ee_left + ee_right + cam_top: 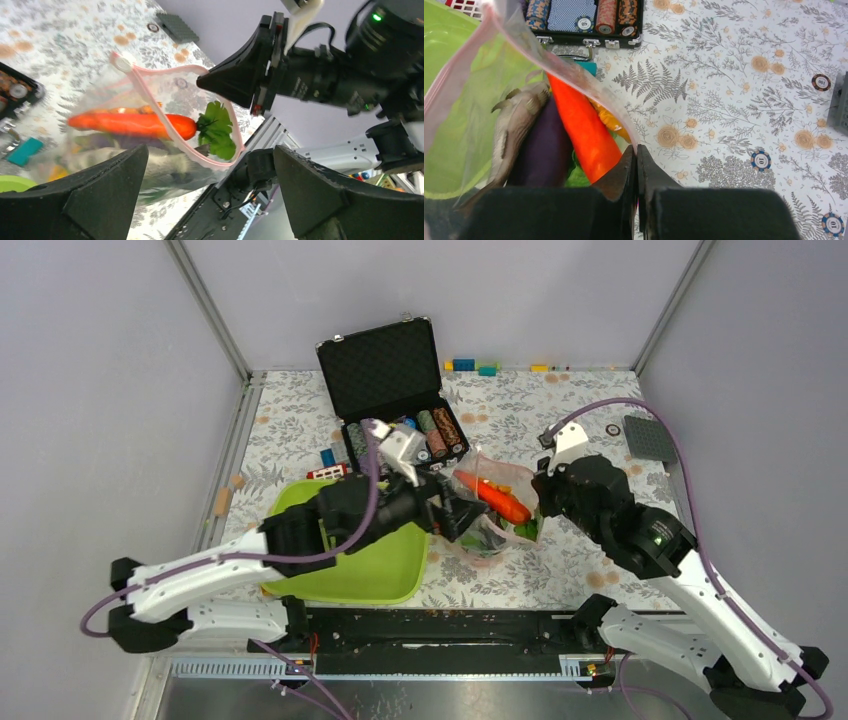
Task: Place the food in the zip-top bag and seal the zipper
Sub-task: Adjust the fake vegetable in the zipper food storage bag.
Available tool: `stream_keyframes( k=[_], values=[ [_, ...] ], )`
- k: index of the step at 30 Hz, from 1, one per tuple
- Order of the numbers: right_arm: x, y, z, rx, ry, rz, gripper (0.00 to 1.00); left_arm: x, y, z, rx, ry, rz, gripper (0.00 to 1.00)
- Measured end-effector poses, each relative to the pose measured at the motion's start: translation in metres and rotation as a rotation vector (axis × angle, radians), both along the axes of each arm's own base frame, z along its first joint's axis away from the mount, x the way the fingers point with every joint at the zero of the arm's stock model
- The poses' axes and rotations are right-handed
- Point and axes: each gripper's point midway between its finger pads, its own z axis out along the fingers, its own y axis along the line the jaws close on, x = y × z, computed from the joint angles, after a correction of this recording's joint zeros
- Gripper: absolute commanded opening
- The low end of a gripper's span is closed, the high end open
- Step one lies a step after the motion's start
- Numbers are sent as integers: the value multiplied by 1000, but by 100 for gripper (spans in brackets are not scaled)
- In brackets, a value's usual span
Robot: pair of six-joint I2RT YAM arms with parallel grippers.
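The open fingers of the robot's left gripper face the bag's clear side below the pink zipper, so the left gripper should move back and pinch the zipper's white end.
The clear zip-top bag is held up off the table between the two arms, mouth open. Inside lie an orange carrot, a purple eggplant, a grey fish, green lettuce and an orange-yellow piece. The carrot lies across the pink zipper, its green top at the mouth. My right gripper is shut on the bag's mouth edge. My left gripper is wide open and empty, just left of the bag.
The lime-green tray lies under my left arm. An open black case with poker chips stands behind the bag. Loose chips lie on the floral cloth at the right. A grey baseplate and small bricks sit at the back.
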Motion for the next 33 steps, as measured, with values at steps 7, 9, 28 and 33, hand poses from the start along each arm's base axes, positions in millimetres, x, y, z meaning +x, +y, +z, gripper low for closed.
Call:
stream_keyframes(
  k=[7,9,28,33],
  values=[
    [9,2,22,8,-29,76,0,-3,72,35,-59,-193,49,99],
    [11,9,33,8,-40,119,0,10,99,36,-71,-239,123,99],
    [21,33,26,-2,75,231,0,14,39,-117,264,-362,-496,99],
    [10,44,32,35,100,304,0,11,31,-114,326,-485,-586,99]
  ],
)
